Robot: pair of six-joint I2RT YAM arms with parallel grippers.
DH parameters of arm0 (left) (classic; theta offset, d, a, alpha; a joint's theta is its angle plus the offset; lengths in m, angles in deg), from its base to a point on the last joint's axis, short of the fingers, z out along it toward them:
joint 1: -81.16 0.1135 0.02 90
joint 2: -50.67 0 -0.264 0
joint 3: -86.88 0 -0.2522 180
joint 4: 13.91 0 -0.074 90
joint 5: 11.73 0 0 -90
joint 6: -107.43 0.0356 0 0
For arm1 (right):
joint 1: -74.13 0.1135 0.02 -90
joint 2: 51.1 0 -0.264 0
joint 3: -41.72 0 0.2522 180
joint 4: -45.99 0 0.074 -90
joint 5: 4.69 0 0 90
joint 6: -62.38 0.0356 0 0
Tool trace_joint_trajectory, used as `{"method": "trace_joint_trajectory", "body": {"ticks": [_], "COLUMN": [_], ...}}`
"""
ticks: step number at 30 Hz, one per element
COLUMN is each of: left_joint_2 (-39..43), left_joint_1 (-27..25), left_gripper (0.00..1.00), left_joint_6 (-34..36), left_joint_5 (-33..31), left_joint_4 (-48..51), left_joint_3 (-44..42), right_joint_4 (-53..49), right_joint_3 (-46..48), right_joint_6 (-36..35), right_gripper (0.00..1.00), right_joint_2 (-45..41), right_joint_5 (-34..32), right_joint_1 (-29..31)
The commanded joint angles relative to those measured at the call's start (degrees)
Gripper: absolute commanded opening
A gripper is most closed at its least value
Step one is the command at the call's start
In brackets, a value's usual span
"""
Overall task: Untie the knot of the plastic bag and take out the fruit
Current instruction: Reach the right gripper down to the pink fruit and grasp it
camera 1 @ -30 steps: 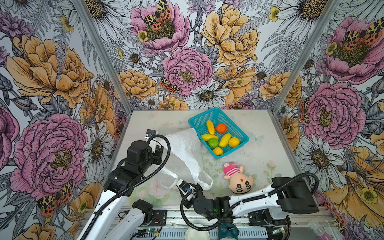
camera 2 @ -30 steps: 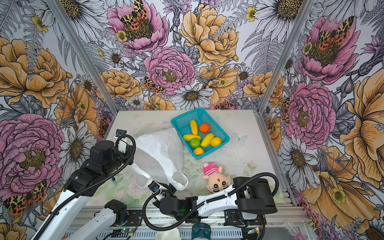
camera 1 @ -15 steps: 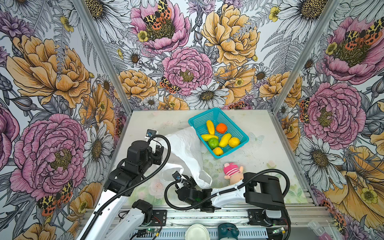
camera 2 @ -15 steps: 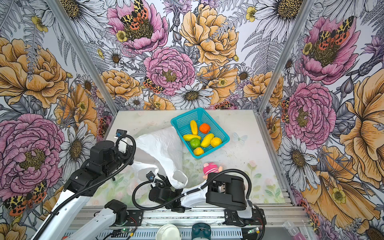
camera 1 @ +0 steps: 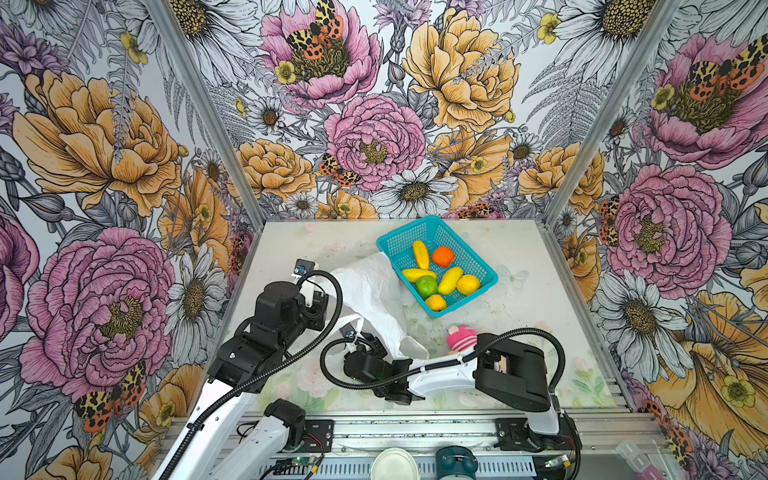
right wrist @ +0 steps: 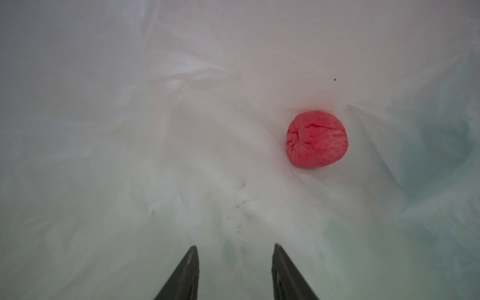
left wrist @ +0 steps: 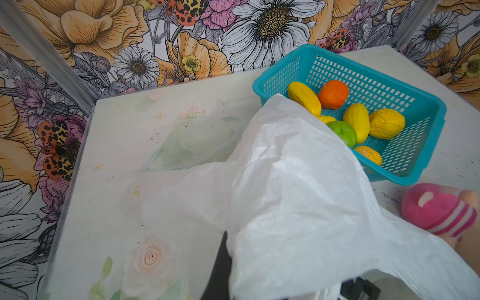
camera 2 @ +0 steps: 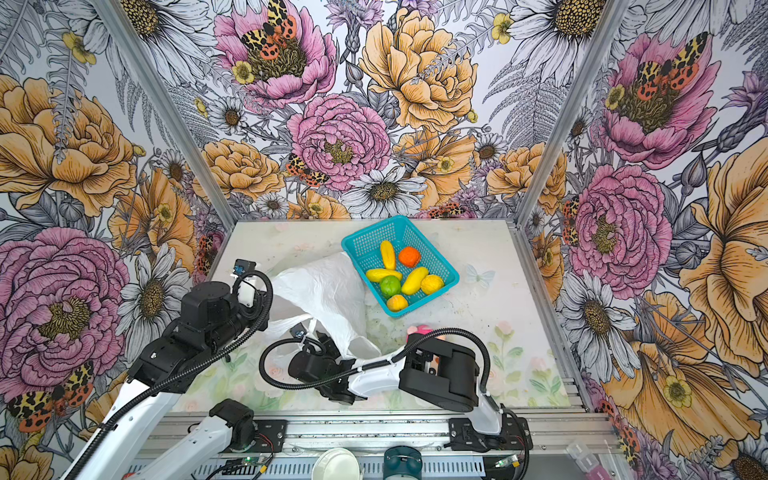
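Observation:
The pink-red fruit (right wrist: 317,139) is past my right gripper's fingers and off to one side, so next I pull back, open wider and reach farther around the fruit.
The white plastic bag (camera 1: 374,291) (camera 2: 328,286) is held up at its near-left edge, where my left gripper (camera 1: 326,301) is shut on it; in the left wrist view the bag (left wrist: 285,194) drapes over one dark finger (left wrist: 222,262). My right gripper (right wrist: 235,248) is inside the bag, open and empty. A bumpy pink-red fruit (right wrist: 317,139) lies on the bag's floor ahead of it. In both top views the right wrist (camera 1: 370,361) (camera 2: 316,361) sits at the bag's mouth. No knot shows. Several fruit (camera 1: 440,272) (camera 2: 405,274) (left wrist: 355,122) lie in the teal basket.
The teal mesh basket (camera 1: 399,237) (camera 2: 365,241) (left wrist: 285,67) stands at the back, touching the bag's far end. A pink-striped plush doll (camera 1: 461,338) (left wrist: 436,207) lies just behind the right forearm. Flowered walls close in three sides.
The right arm has swung left and pushed its gripper into the bag's mouth, and its jaws have widened. The left gripper and the bag's raised edge have stayed put.

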Motion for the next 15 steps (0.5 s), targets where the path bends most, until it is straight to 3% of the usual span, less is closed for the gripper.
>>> {"method": "trace_joint_trajectory", "body": {"ticks": [1,5,8,12,15], "left_joint_2": [0.97,0.91,0.8,0.88,0.82], "left_joint_1": [-0.19,-0.13,-0.1,-0.09,-0.13], "left_gripper": [0.0,0.0,0.0,0.0,0.0], "left_joint_6": [-0.67,-0.74,-0.76,-0.76,-0.76], "left_joint_5": [-0.06,-0.39,-0.49,-0.74,-0.57], "left_joint_4": [0.19,0.24,0.24,0.25,0.24], "left_joint_3": [-0.38,-0.38,-0.42,-0.47,-0.45], "right_joint_4": [3.71,16.95,22.18,21.96,22.96], "right_joint_3": [5.67,17.47,22.78,23.22,23.78], "right_joint_6": [-1.67,-7.69,-9.18,-8.38,-8.7], "right_gripper": [0.46,0.58,0.61,0.38,0.35], "right_joint_2": [-4.85,-10.76,-13.74,-13.32,-12.8], "right_joint_5": [-0.51,1.45,2.91,2.86,3.41], "right_joint_1": [1.25,3.58,3.92,2.78,2.85]}}
